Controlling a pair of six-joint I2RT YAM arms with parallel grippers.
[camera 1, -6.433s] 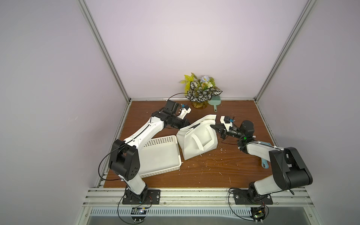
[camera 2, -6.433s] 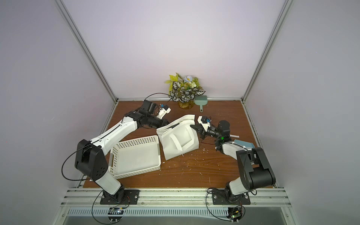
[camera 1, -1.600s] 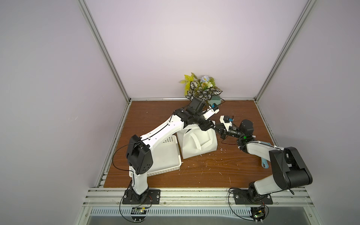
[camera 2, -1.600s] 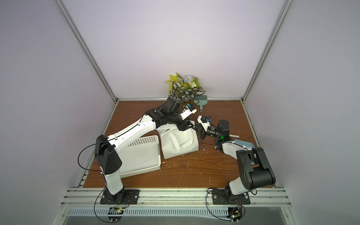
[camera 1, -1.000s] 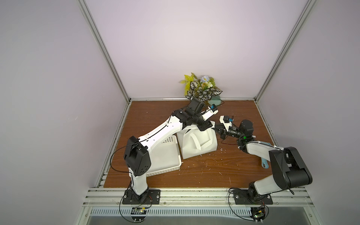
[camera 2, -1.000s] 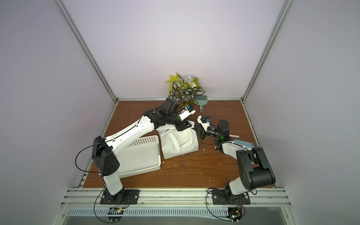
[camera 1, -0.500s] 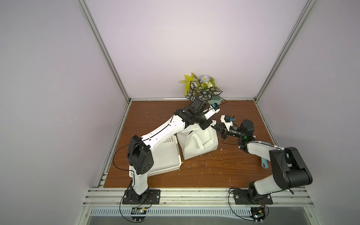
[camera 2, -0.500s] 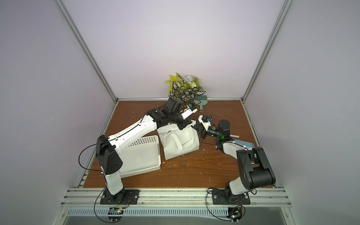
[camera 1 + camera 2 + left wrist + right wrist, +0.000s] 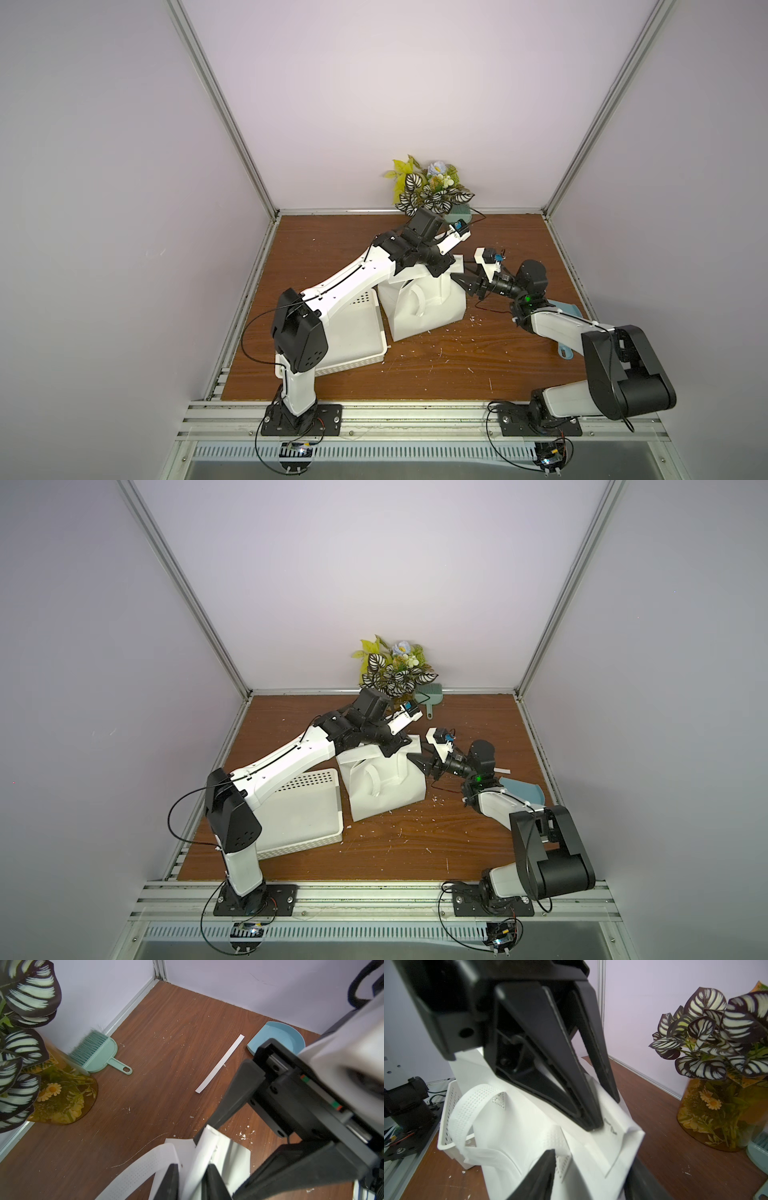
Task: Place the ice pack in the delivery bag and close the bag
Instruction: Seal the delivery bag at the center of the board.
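Note:
The delivery bag's rim (image 9: 457, 263) is pinched in my left gripper next to my right gripper's corner. So my right gripper should take hold of that corner before my left gripper goes to the bag's opposite corner (image 9: 341, 756).
The white delivery bag (image 9: 419, 303) stands mid-table in both top views, its strap handles (image 9: 471, 1105) hanging down its side. My left gripper (image 9: 441, 270) reaches over the bag from the left and is shut on the folded top rim (image 9: 199, 1159), which shows between its black fingers (image 9: 172, 1182). From the right, my right gripper (image 9: 464, 283) stands open at the bag's upper corner (image 9: 633, 1136), one finger (image 9: 542, 1174) on each side of it. The ice pack is not in view.
A white perforated basket (image 9: 353, 336) lies left of the bag under my left arm. A potted plant (image 9: 432, 193) and green brush (image 9: 99, 1051) stand at the back wall. A blue dustpan (image 9: 278, 1036) and white strip (image 9: 220, 1064) lie at the right.
My right gripper has opened and let go of the bag's corner. My left gripper has closed on the bag's top rim. The bag has hardly shifted.

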